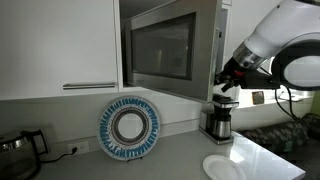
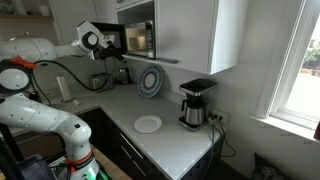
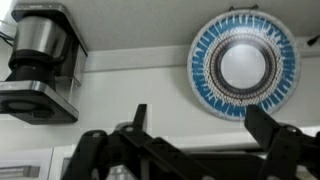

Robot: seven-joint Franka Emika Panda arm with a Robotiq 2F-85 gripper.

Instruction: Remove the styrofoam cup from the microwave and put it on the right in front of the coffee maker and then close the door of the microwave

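The patterned plate below the microwave faces my gripper, so next I lift and turn my gripper toward the microwave's lit inside before taking the styrofoam cup.
The microwave sits in the white cabinets, and its door, with dark glass, stands swung open; it also shows in an exterior view with a lit inside. I cannot make out the styrofoam cup in any view. The coffee maker stands on the counter below the microwave's right end and shows in both exterior views and in the wrist view. My gripper hangs by the free edge of the open microwave door. Its fingers are spread wide and empty.
A blue-and-white patterned plate leans on the wall under the microwave. A flat white plate lies on the counter in front of the coffee maker. A dark kettle-like pot stands at the far end.
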